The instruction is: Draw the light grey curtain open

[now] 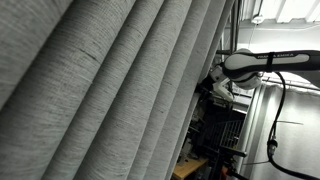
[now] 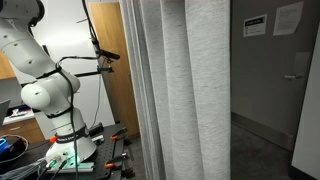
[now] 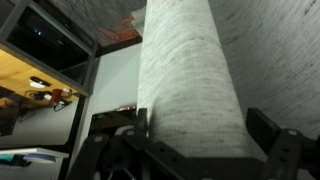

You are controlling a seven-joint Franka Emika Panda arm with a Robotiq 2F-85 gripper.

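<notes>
A wooden desk corner (image 1: 187, 168) shows past the light grey curtain's edge (image 1: 178, 128). The curtain will reveal the desk and its tools when I pull.
The light grey curtain (image 1: 110, 90) fills most of an exterior view in deep diagonal folds. It hangs in tall vertical folds in an exterior view (image 2: 185, 90). In the wrist view one rounded fold of it (image 3: 185, 90) runs down between my two fingers. My gripper (image 3: 198, 128) is open, with a finger on each side of that fold and both fingers touching or nearly touching it. The fold does not look squeezed. In an exterior view the gripper (image 1: 213, 76) sits at the curtain's edge, partly hidden by the fabric.
The white arm's base (image 2: 55, 100) stands on a bench left of the curtain, with a wooden door (image 2: 108, 60) behind it. A dark rack (image 1: 225, 125) and cables are below the arm. A dark metal shelf (image 3: 50, 45) is left of the fold.
</notes>
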